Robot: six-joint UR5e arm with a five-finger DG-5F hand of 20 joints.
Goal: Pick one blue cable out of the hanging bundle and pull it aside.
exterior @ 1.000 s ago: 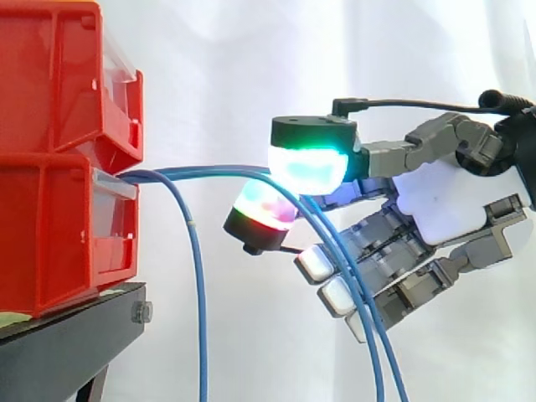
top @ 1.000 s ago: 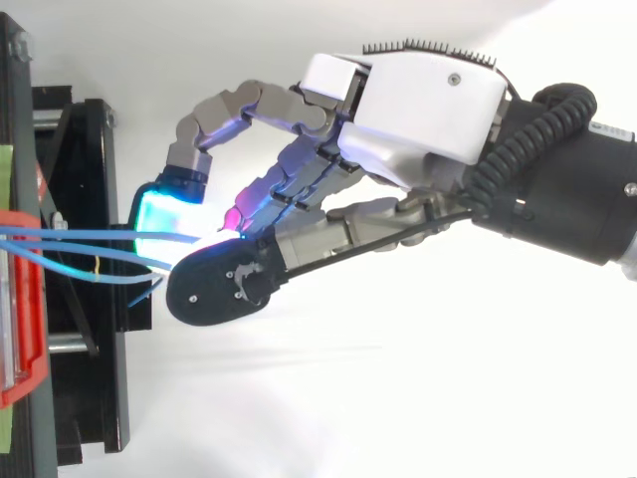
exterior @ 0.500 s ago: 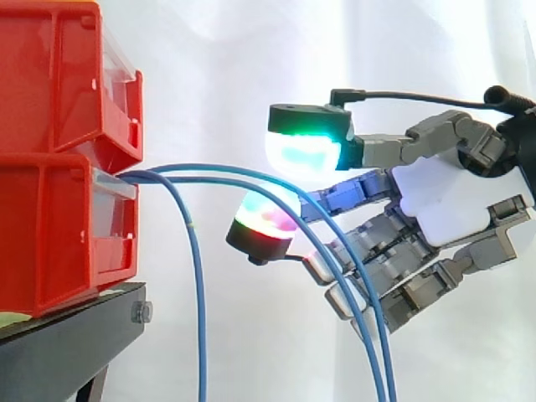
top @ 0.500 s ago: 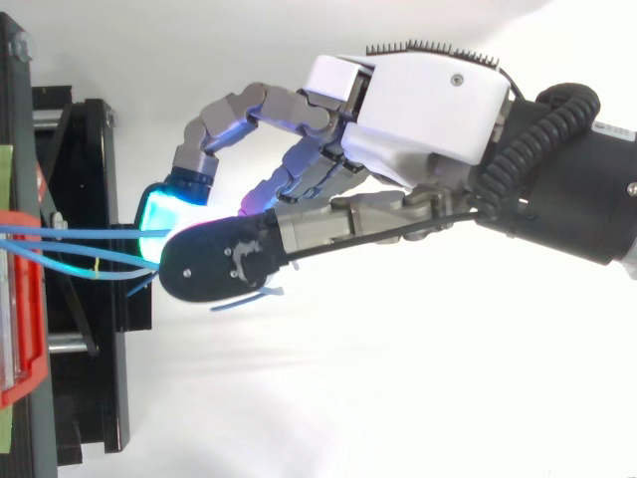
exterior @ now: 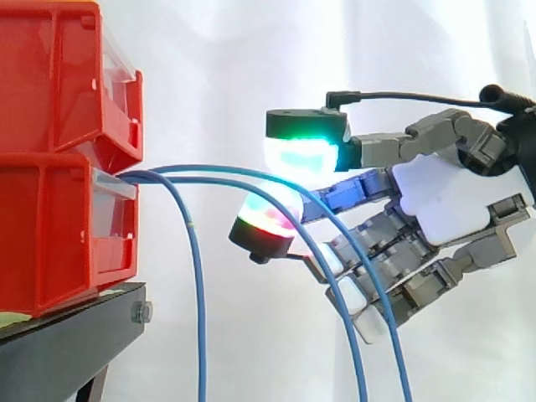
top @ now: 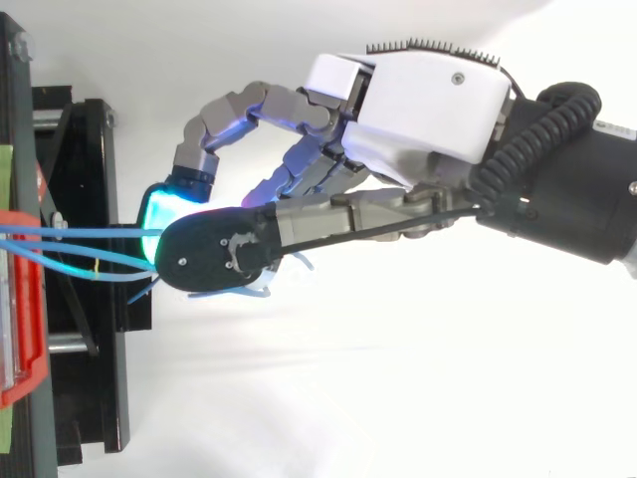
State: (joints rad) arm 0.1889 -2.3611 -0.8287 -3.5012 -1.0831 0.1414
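The arcing blue cables [exterior: 350, 237] have a gap [exterior: 368, 325] between them, so the unheld blue cable should fall back beside the hanging blue cable when I pull one aside.
Several blue cables [exterior: 209, 170] come out of the lower red bin [exterior: 59, 234]. One blue cable [exterior: 199, 293] hangs straight down beside the bin. Two others arc to the right; the upper one passes through the gap between my thumb pad [exterior: 301, 155], glowing green, and a red-green fingertip [exterior: 264, 224] below it, the lower one crosses in front of that fingertip, and both then drop in front of the other fingers. My hand [exterior: 435, 197] reaches in from the right with its fingers loosely bent and the two pads close together, pinching blue cable between them. From above, the hand [top: 418, 100] points left at the cables [top: 80, 239], and its thumb covers where they cross.
Two red bins are stacked at the left on a black stand [exterior: 67, 335]. From above, the stand's frame [top: 90, 199] lies just left of my fingertips. A white curtain hangs behind everything.
My thumb pad has slid a little left over the arcing cables, and is still close against the lower fingertip. The two cables hanging by the hand have spread apart, one swinging left. The hand stayed in place.
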